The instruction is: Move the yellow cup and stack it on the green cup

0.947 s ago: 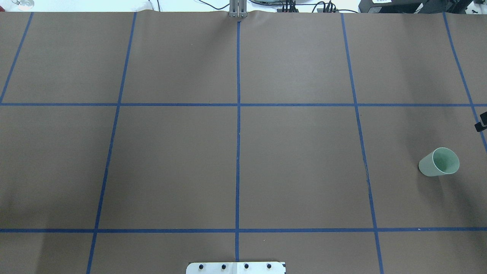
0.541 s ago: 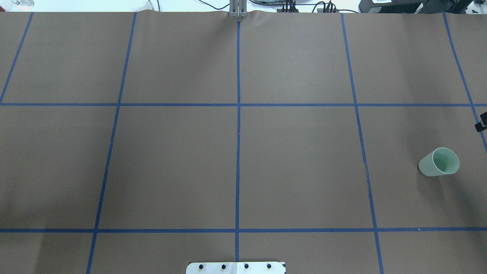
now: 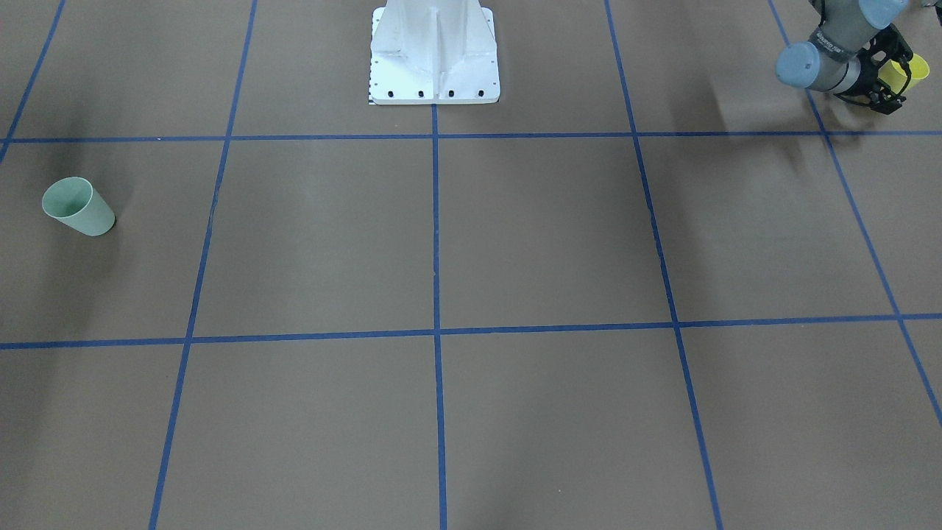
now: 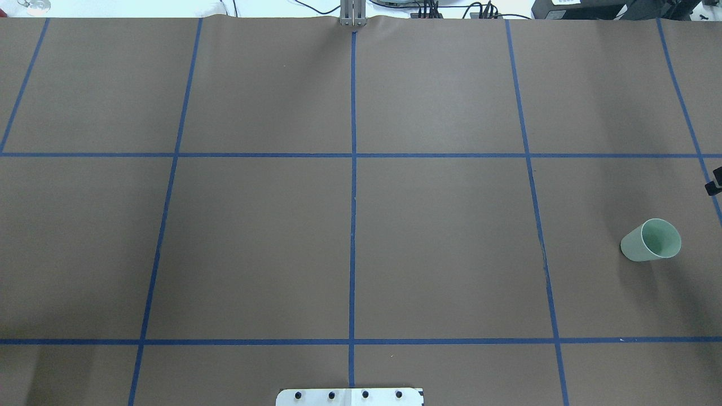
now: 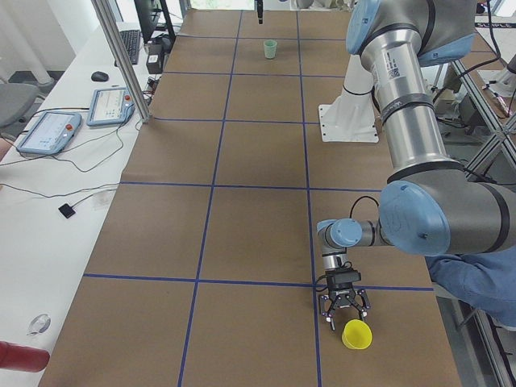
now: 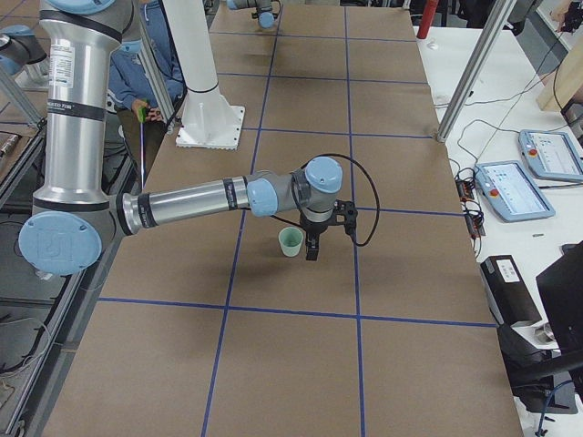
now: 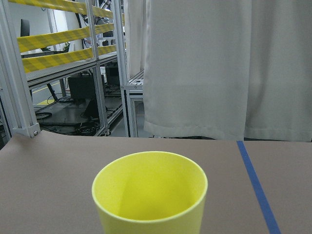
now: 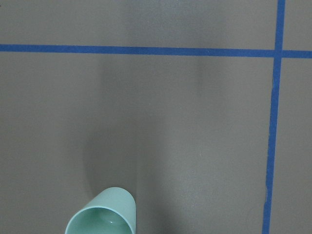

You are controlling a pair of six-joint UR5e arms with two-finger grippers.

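Observation:
The yellow cup's wide opening is open and empty, so the yellow cup will take my right gripper's finger inside when I transfer it.
The yellow cup stands upright near the table edge on my left side; it also shows in the exterior left view and fills the left wrist view. My left gripper is low at the cup, open, with its fingers spread beside it. The green cup stands upright far on my right side, also in the front view and the right wrist view. My right gripper hangs close beside the green cup; I cannot tell whether it is open or shut.
The brown table cover carries a blue tape grid. The white robot base sits at the near middle edge. Teach pendants and cables lie on the white bench beyond the far edge. A person in blue sits behind my left arm.

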